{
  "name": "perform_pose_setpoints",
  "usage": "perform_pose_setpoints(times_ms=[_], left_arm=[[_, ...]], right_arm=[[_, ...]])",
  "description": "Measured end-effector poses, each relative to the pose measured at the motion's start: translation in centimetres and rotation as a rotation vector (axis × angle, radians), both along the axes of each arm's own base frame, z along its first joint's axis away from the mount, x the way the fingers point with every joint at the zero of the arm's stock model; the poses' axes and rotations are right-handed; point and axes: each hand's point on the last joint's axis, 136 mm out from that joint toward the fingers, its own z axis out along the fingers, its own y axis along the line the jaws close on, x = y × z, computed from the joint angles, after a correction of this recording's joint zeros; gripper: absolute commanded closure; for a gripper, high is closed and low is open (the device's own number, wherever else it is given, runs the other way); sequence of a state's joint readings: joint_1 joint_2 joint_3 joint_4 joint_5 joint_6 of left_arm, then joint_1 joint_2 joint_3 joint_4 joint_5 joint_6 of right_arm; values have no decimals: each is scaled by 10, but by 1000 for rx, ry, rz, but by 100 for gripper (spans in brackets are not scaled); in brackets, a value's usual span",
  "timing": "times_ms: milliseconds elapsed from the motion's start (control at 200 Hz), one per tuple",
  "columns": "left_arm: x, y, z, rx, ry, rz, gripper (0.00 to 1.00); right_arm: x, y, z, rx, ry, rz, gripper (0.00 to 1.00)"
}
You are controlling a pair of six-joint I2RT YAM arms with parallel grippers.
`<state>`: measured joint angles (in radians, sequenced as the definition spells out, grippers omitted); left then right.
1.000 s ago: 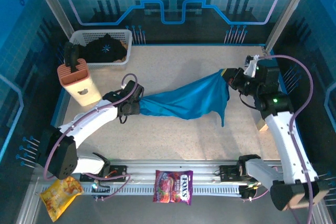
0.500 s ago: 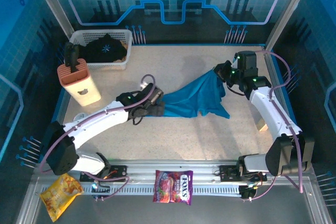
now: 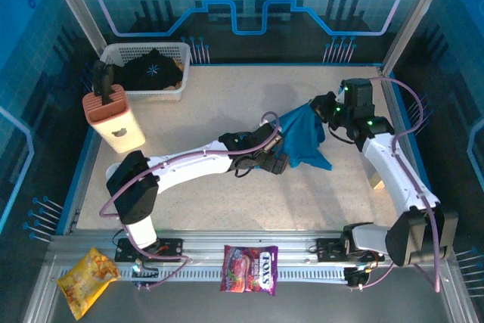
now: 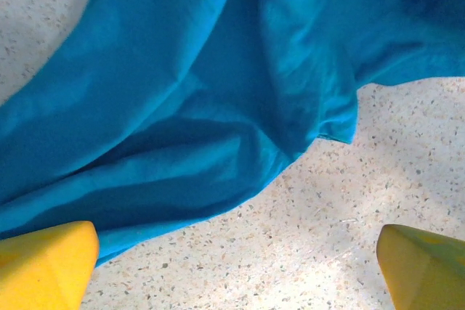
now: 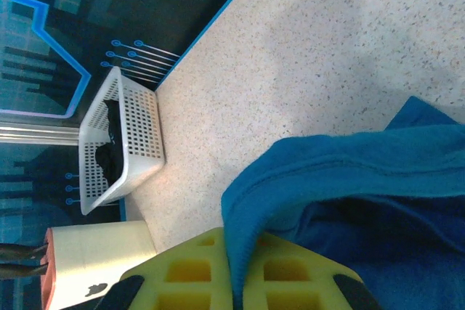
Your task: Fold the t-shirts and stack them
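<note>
I expect the bunched teal-blue t-shirt (image 3: pixel 303 137) to stretch into a narrow, gathered piece of cloth between my grippers when I lift it, as deep folds (image 4: pixel 182 81) run along it.
The teal-blue t-shirt (image 3: pixel 305 141) lies bunched right of the table's centre, its upper edge lifted. My right gripper (image 3: pixel 323 107) is shut on that raised edge. In the right wrist view the cloth (image 5: pixel 349 179) is pinched between the yellow fingers (image 5: pixel 182 274) of the gripper (image 5: pixel 243 277). My left gripper (image 3: pixel 275 158) is by the front edge of the shirt's middle, low over the table. In the left wrist view it (image 4: pixel 232 274) is open, its yellow fingertips (image 4: pixel 43 266) wide apart over bare table beside the shirt's hem (image 4: pixel 203 107). The black t-shirt (image 3: pixel 151 70) sits in the white basket (image 3: pixel 144 48).
A cream and peach holder (image 3: pixel 113 115) stands left of centre, in front of the basket (image 5: pixel 123 143). A candy bag (image 3: pixel 249 268) and a yellow snack bag (image 3: pixel 87 277) lie on the front rail. A small wooden block (image 3: pixel 376 181) sits by the right arm.
My left gripper has opened and let go of the teal shirt's left end while sweeping right. The shirt went from stretched out to bunched near my right gripper, which shifted slightly left.
</note>
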<state>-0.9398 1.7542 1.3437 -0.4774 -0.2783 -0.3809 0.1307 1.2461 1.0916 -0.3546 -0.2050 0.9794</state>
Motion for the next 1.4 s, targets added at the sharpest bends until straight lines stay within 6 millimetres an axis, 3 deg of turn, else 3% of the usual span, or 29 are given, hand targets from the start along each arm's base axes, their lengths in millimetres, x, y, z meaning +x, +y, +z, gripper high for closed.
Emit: perform_pose_setpoints(times_ms=[140, 270, 395, 500, 706, 771, 856, 931, 971, 1176, 1311, 1401], left_arm=[[-10, -22, 6, -55, 1, -57, 1], [-18, -75, 15, -174, -28, -137, 1], [-21, -122, 10, -238, -57, -187, 1], [-17, -143, 2, -248, -75, -192, 1], [13, -152, 4, -236, -140, -107, 1], [23, -156, 5, -233, -161, -80, 7], [34, -158, 1, -224, -181, -45, 40], [39, -156, -3, -209, -192, -31, 85], [41, -153, -5, -198, -195, -23, 100], [38, -140, -8, -169, -200, -18, 100], [14, -111, 1, -116, -166, -59, 100], [-4, -82, 24, -93, -160, -73, 100]], right_arm=[[-8, -4, 12, -7, -39, -14, 100], [-10, -5, 12, -8, -34, -14, 100], [-12, -5, 9, -9, -23, -13, 100], [-14, -4, 3, -11, -6, -11, 100], [-23, -6, -4, -14, 16, -11, 100], [-23, -6, 1, -11, -2, -11, 100], [-26, -6, 3, -12, -5, -7, 100], [-28, -6, 2, -15, -1, -4, 100], [-28, -6, 2, -16, 1, -4, 100], [-30, -7, -2, -40, 8, 6, 100], [-23, -9, -8, -82, 29, 27, 100], [-17, -8, -16, -111, 43, 51, 100]])
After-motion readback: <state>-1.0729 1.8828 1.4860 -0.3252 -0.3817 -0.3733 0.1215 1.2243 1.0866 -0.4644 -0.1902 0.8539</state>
